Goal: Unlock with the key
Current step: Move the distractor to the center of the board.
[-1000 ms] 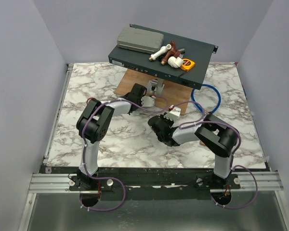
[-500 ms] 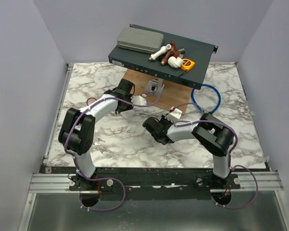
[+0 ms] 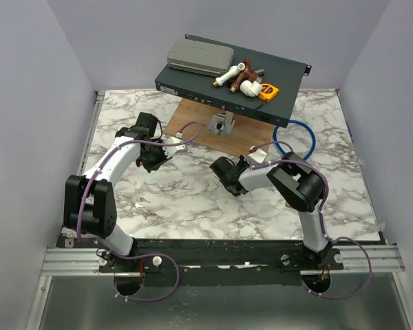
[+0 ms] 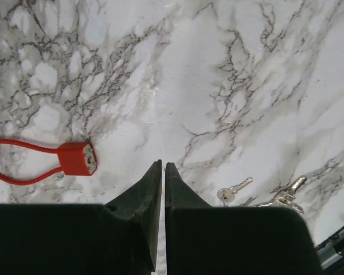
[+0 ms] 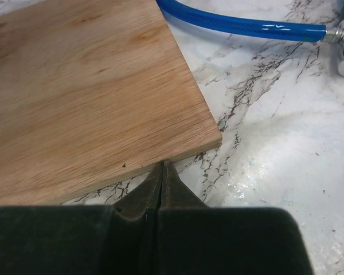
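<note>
My left gripper's arm (image 3: 113,162) is close to the keys, so my left gripper should move back before my right gripper reaches across to pick up the keys (image 3: 139,204).
A small silver key (image 4: 235,189) lies on the marble with a bunch of keys (image 4: 282,197) just to its right. A red cable lock (image 4: 75,158) lies to the left. My left gripper (image 4: 162,167) hangs shut and empty over the bare marble between the lock and the keys. From above, the left gripper (image 3: 153,159) is left of the wooden board (image 3: 204,132). My right gripper (image 5: 162,165) is shut and empty, its tips at the near edge of the wooden board (image 5: 86,86). A blue cable lock (image 5: 246,24) lies beyond the board's corner.
A dark flat box (image 3: 231,81) overhangs the back of the table and carries a grey case, pipe fittings and a tape measure. A grey padlock stand (image 3: 221,126) sits upright on the board. The blue cable (image 3: 295,141) coils to its right.
My left arm has swung left, away from the board, and now looks down at the marble. The right arm has shifted a little toward the board. Both grippers have stayed shut.
</note>
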Available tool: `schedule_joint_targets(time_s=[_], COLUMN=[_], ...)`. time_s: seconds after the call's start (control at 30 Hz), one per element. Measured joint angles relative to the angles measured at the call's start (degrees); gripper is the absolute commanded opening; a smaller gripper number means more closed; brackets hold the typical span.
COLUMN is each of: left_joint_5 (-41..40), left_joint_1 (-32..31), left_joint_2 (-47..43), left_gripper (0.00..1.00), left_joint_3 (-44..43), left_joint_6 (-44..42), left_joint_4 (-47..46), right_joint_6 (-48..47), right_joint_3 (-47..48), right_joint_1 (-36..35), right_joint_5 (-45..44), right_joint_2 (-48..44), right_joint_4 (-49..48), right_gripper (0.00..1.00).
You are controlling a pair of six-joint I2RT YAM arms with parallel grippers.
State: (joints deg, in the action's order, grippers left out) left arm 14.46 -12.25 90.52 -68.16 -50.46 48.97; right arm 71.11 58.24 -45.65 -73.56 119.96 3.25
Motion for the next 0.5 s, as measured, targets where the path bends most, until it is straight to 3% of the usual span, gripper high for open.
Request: schedule_joint_targets(time_s=[0.23,0.5], left_joint_5=[2.91,5.31], left_joint_1=[3.61,5.03], left_joint_2=[-0.61,-0.61], left_gripper=[0.06,0.08], left_joint_3=[0.98,0.98], left_joint_6=[0.63,2.16], left_joint_4=[2.51,3.61], right_joint_6=[-7.45,-8.48], right_joint_3=[2.80,2.86], right_joint_1=[2.12,7.41], right_joint_5=[-0.85,-0.83], right_joint_2=[2.25,3.30], right_joint_4=[-0.96,-6.64], right_gripper=[0.01,0.01])
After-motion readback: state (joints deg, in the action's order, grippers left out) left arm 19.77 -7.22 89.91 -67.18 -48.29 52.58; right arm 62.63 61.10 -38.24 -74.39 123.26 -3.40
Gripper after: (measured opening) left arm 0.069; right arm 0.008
